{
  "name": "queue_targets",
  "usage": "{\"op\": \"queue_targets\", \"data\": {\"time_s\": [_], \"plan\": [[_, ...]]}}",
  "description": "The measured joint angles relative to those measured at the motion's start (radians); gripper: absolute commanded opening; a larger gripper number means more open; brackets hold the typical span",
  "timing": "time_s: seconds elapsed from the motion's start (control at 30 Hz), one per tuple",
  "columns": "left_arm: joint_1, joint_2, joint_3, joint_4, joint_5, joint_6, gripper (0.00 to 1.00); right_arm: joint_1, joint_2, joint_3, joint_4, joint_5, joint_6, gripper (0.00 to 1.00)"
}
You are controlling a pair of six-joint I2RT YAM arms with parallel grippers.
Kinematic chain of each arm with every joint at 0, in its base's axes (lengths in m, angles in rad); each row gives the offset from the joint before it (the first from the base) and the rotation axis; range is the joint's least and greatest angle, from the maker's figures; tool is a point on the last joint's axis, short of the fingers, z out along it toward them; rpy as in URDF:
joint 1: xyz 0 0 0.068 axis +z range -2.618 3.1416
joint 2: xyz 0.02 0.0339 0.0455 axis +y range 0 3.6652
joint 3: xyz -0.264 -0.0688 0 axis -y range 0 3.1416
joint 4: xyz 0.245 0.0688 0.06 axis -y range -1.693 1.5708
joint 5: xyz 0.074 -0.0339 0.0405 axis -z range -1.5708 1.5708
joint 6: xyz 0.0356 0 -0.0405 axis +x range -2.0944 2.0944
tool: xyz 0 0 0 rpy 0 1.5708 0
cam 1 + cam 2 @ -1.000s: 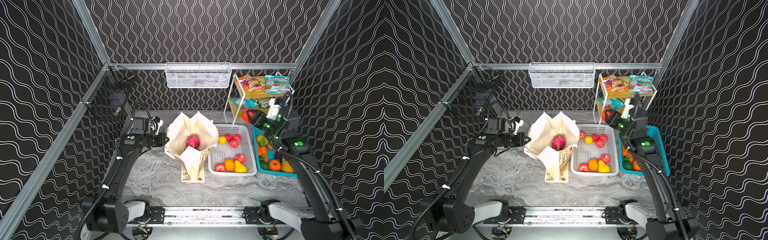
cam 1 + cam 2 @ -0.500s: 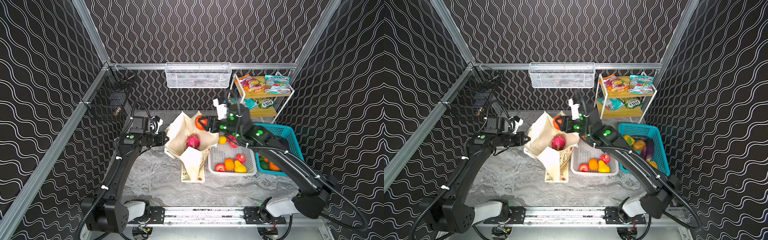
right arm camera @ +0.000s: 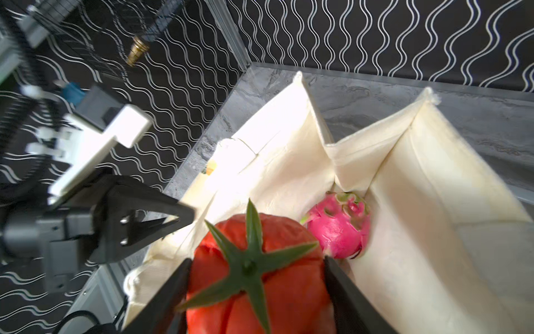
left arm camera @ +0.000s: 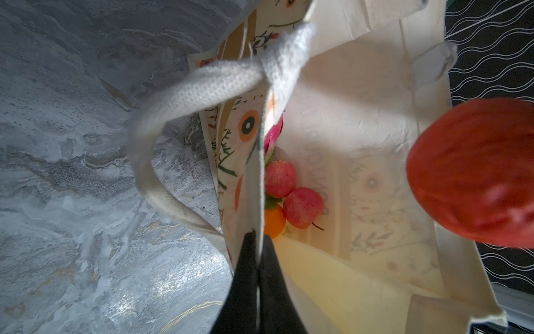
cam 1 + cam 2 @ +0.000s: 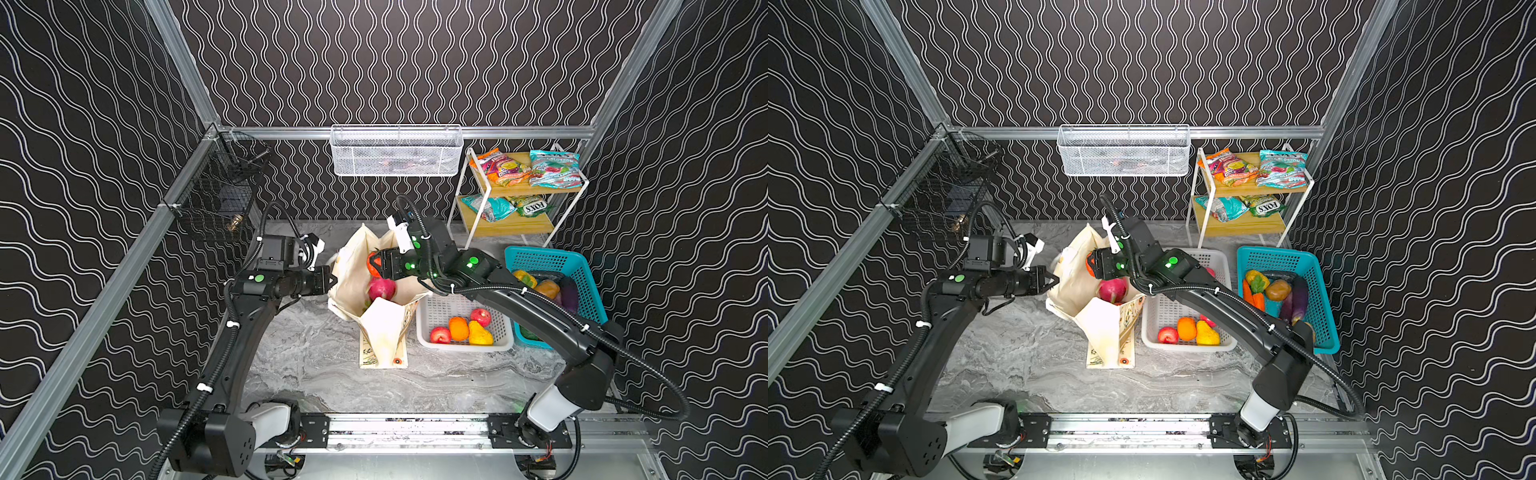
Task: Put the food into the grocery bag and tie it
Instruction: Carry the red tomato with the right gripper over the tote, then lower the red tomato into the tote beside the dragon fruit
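Note:
I should continue to lower the red tomato, now over the bag's opening [image 5: 357, 270], with my right gripper until it rests beside the magenta dragon fruit [image 5: 381, 289], then let go.
The grocery bag [image 5: 384, 328] [image 5: 1077, 270], a cream tote, stands open mid-table. My left gripper [image 5: 332, 279] [image 5: 1055, 279] [image 4: 257, 240] is shut on its rim beside a white strap handle [image 4: 202, 86]. My right gripper [image 5: 377, 262] [image 3: 257, 258] hangs over the bag's mouth, shut on a red ribbed tomato [image 5: 371, 269] [image 5: 1089, 266] [image 3: 289, 289] [image 4: 476, 173]. Inside the bag [image 3: 404, 202] [image 4: 361, 101] lie a magenta dragon fruit [image 5: 381, 289] [image 5: 1113, 289] [image 3: 338, 228], two red apples [image 4: 280, 177] and an orange [image 4: 273, 221].
A white basket [image 5: 461, 348] of fruit sits right of the bag, with a teal basket [image 5: 540, 262] of vegetables beyond it. A shelf rack [image 5: 515, 226] at the back right holds snack packets. A white mesh basket [image 5: 395, 151] and a black wire basket [image 5: 220, 195] hang on the walls.
My right arm has swung left from the shelf and teal basket, carrying the tomato to above the bag's mouth. The left arm has kept its hold and place.

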Motion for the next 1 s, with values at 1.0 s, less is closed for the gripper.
{"op": "queue_targets", "data": {"time_s": [1.0], "plan": [[-0.014,0.016,0.033,-0.014,0.008,-0.002,0.00,-0.003,0.223,0.094,-0.212,0.042,-0.122,0.70]]}}
